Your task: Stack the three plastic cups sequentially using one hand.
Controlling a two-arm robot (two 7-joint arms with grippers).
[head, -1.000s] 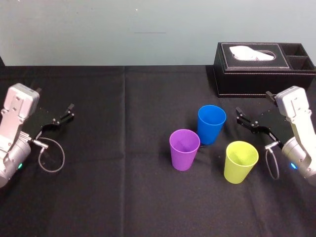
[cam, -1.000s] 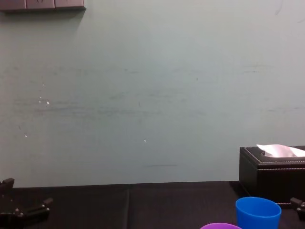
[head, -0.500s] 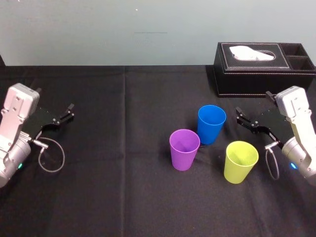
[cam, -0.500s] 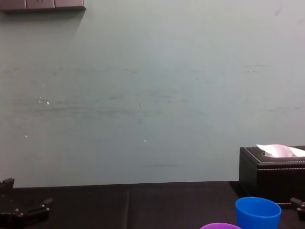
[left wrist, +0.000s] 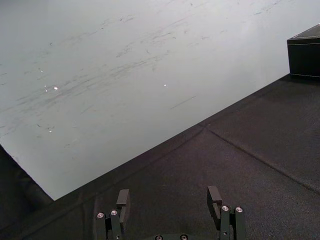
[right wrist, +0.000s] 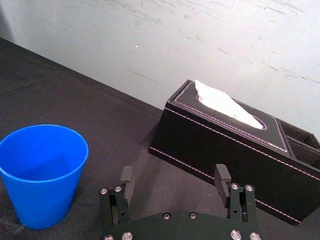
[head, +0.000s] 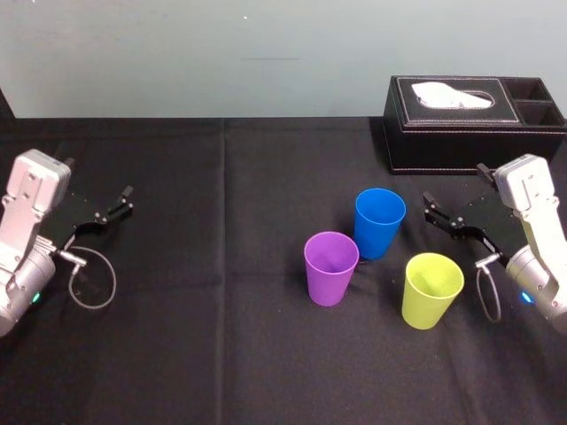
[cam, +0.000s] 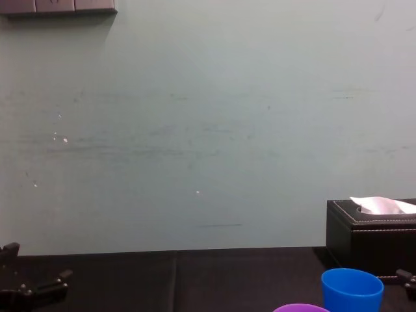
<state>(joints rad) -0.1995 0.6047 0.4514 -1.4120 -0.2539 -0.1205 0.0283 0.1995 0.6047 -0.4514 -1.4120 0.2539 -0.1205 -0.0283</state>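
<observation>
The yellow-green cup will fit inside the blue cup with its top part showing when I lower it, because the blue cup is empty and gets wider toward the top.
Three cups stand upright and apart on the black cloth right of centre: the blue cup farthest back, the purple cup to its front left, the yellow-green cup to its front right. My right gripper hovers open and empty just right of the blue cup, behind the yellow-green one. In the right wrist view the right gripper has spread fingers, with the blue cup off to one side. The left gripper rests open at the table's far left, its fingers apart in the left wrist view.
A black tissue box with a white tissue stands at the back right, close behind the right arm. A pale wall runs behind the table's far edge. Bare black cloth spans the middle and left.
</observation>
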